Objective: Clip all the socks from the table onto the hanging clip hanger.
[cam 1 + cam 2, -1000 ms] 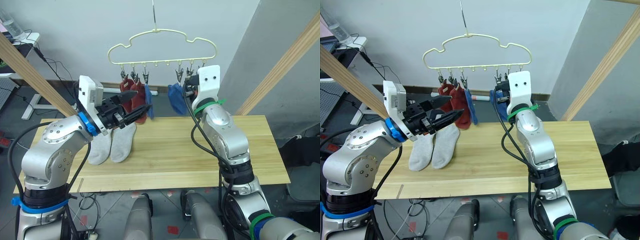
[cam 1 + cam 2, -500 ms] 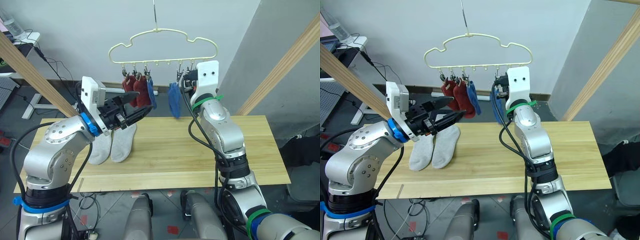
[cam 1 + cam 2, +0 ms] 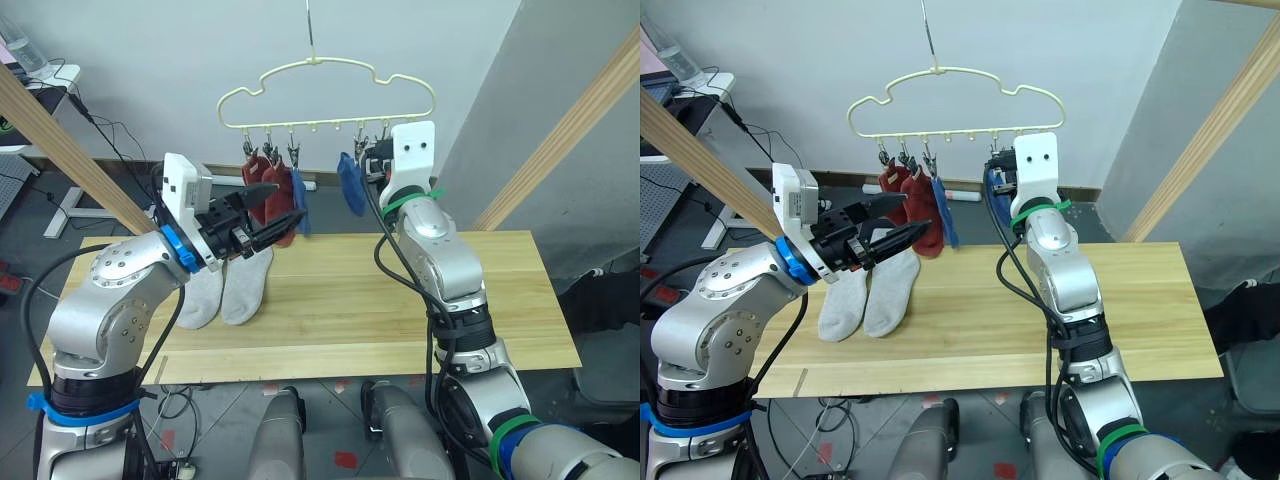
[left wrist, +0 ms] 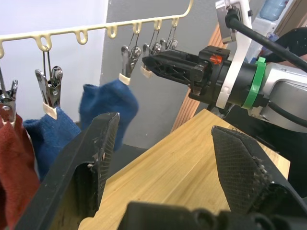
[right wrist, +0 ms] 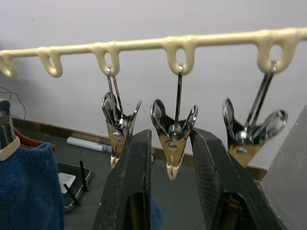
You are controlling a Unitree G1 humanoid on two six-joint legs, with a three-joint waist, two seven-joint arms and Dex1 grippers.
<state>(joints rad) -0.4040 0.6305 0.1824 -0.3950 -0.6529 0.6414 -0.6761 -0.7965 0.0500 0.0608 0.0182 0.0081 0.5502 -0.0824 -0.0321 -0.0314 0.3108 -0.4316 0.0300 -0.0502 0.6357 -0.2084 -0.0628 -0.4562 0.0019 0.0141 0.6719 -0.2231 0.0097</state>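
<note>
I expect the pale-yellow clip hanger (image 3: 325, 122) to swing and turn along when I pull the thin metal clip, because the clip hanger hangs from a thin hook (image 3: 310, 32).
The pale-yellow clip hanger (image 3: 325, 85) hangs over the far edge of the table (image 3: 400, 300). Two rust red socks (image 3: 262, 185) and a blue sock (image 3: 298, 200) hang from its left clips. A second blue sock (image 3: 350, 185) hangs under a clip further right, blurred by motion. Two light grey socks (image 3: 225, 285) lie side by side on the table's left part. My left gripper (image 3: 285, 200) is open and empty in front of the red socks. My right gripper (image 5: 170, 136) is open, its fingers (image 5: 134, 182) on either side of an empty right clip.
Slanted wooden poles of a frame stand at the left (image 3: 60, 150) and the right (image 3: 570, 125). A grey wall panel (image 3: 500, 100) rises behind my right arm. Cables and a small desk (image 3: 30, 90) sit at the back left.
The hanger and its socks have swung. The blue sock near my right gripper has swung and now sits a little higher, and that gripper has risen slightly toward the clips. My left gripper has barely moved.
</note>
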